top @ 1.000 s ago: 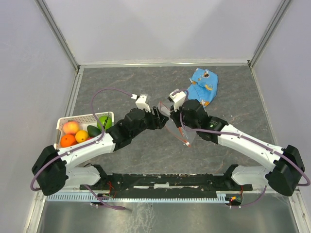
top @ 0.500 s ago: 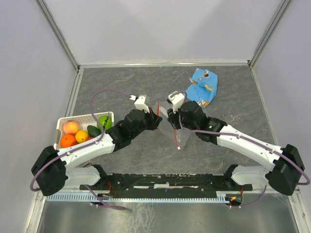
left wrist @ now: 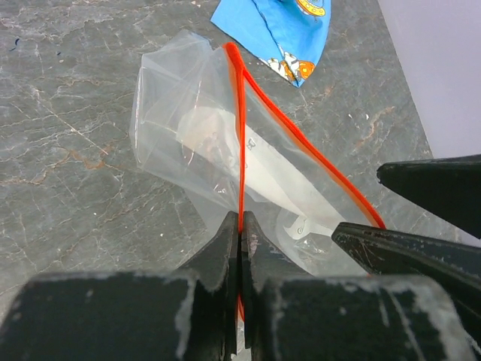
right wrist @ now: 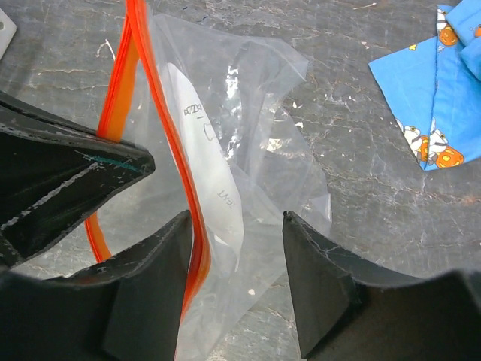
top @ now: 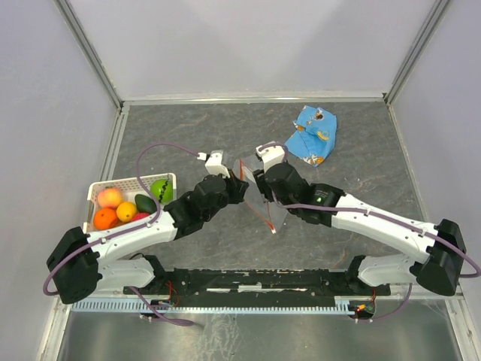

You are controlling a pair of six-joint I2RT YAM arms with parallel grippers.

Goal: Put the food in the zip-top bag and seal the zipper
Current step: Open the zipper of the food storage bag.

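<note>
The bag is held by one zipper edge [left wrist: 241, 169] in my left gripper, which is nearest the basket, so next my right gripper clamps the other zipper edge [right wrist: 201, 239] before my left gripper goes to get food.
The clear zip-top bag [top: 259, 204] hangs between my two grippers above the table, its mouth gaping. My left gripper [left wrist: 240, 229] is shut on one lip of the red-orange zipper [left wrist: 241, 128]. The other lip [right wrist: 161, 113] curves away toward my right gripper [right wrist: 237, 226]. That gripper is open, and the strip runs just inside its left finger with clear plastic between the jaws. The bag [right wrist: 255, 113] holds only its white label. The food [top: 124, 204], orange, peach and green toy fruits, lies in the white basket [top: 131, 180] at the left.
A blue printed cloth [top: 312, 135] lies on the grey table behind the right arm, and shows at the edge of the right wrist view [right wrist: 443, 90]. The basket sits by the left wall. Both arms meet at mid-table.
My left gripper has closed on the zipper lip. My right gripper has opened from its hold on the bag. Both grippers and the bag have shifted slightly left.
</note>
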